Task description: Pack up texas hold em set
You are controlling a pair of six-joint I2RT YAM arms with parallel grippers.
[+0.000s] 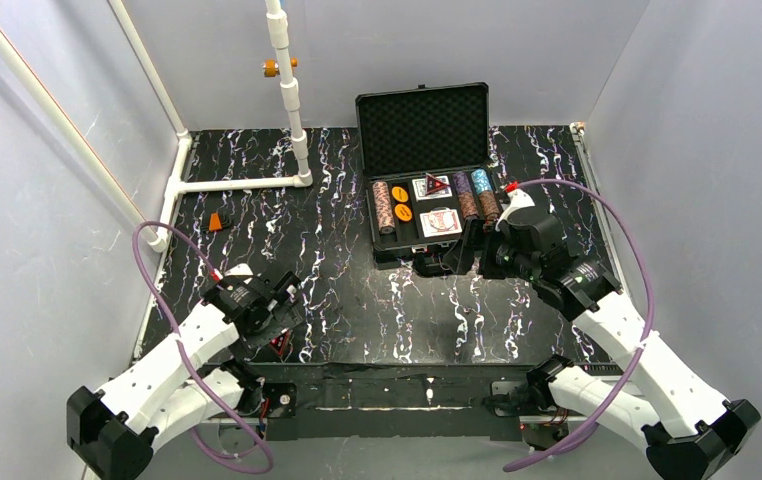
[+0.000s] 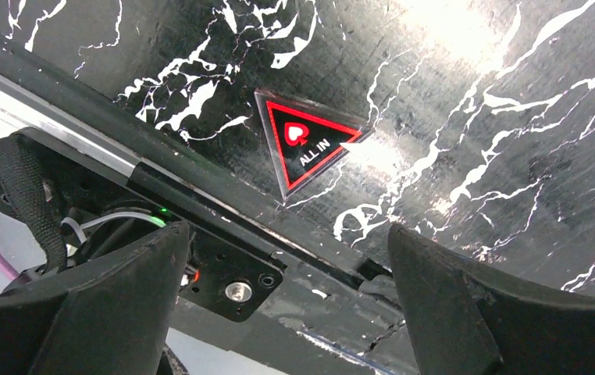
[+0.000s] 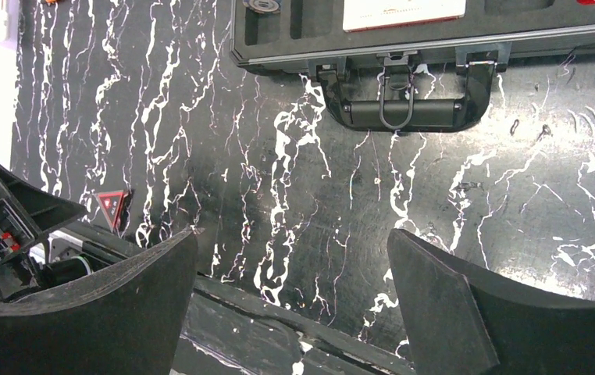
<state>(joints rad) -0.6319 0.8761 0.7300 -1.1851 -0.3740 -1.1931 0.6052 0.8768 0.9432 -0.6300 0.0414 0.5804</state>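
Observation:
The ALL IN triangle (image 1: 280,343) lies free on the table below my left gripper's open fingers. I need to keep moving them down until they are on either side of its edges (image 2: 315,169), then close them.
The texas hold em set's black case (image 1: 372,232) lies open at the back middle, its ribbed lid (image 1: 423,128) upright. Inside are brown chip stacks (image 1: 384,207), a blue stack (image 1: 479,180), orange discs (image 1: 400,194), a card deck (image 1: 440,222) and a red-black triangle (image 1: 436,184). Another red-black "ALL IN" triangle (image 2: 308,141) (image 1: 280,343) (image 3: 112,208) lies flat on the table by the near edge. My left gripper (image 2: 288,230) (image 1: 282,318) hovers open just short of it. My right gripper (image 3: 293,233) (image 1: 462,258) hangs open and empty before the case handle (image 3: 404,109).
A small orange block with a black part (image 1: 219,221) sits at the left. A white pipe frame (image 1: 242,183) crosses the back left corner. Grey walls enclose the table. The left arm's base plate (image 2: 232,289) lies under my left fingers.

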